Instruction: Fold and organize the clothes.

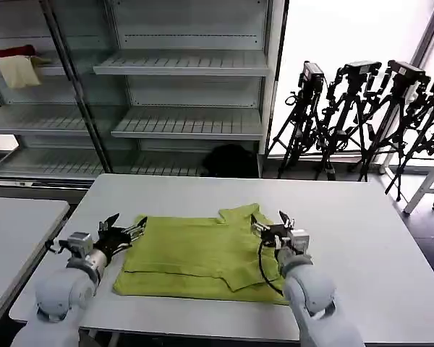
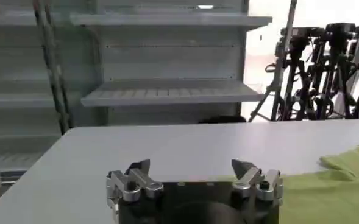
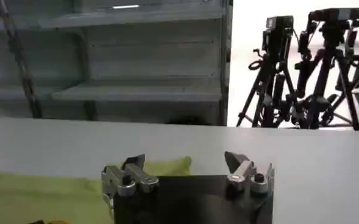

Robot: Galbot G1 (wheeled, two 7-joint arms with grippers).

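Observation:
The T-shirt's plain side (image 1: 177, 244) faces up now, so I expect its bottom side to turn up and show a hidden print when I fold the lime-green T-shirt (image 1: 202, 249) over.
The lime-green T-shirt (image 1: 202, 249) lies partly folded on the white table (image 1: 362, 224), with a sleeve flap sticking up at its far right corner (image 1: 240, 215). My left gripper (image 1: 124, 229) is open at the shirt's left edge, nothing between its fingers. My right gripper (image 1: 269, 223) is open over the shirt's right edge, beside the sleeve. In the left wrist view the open gripper (image 2: 191, 169) faces bare tabletop, with green cloth (image 2: 331, 182) off to one side. In the right wrist view the open gripper (image 3: 184, 163) has the green cloth (image 3: 57, 192) beneath and beside it.
Metal shelving (image 1: 181, 94) stands behind the table, with red and cream cloths (image 1: 16, 65) on an upper left shelf. Several camera tripods (image 1: 362, 116) cluster at the back right. A second white table (image 1: 14, 231) adjoins on the left.

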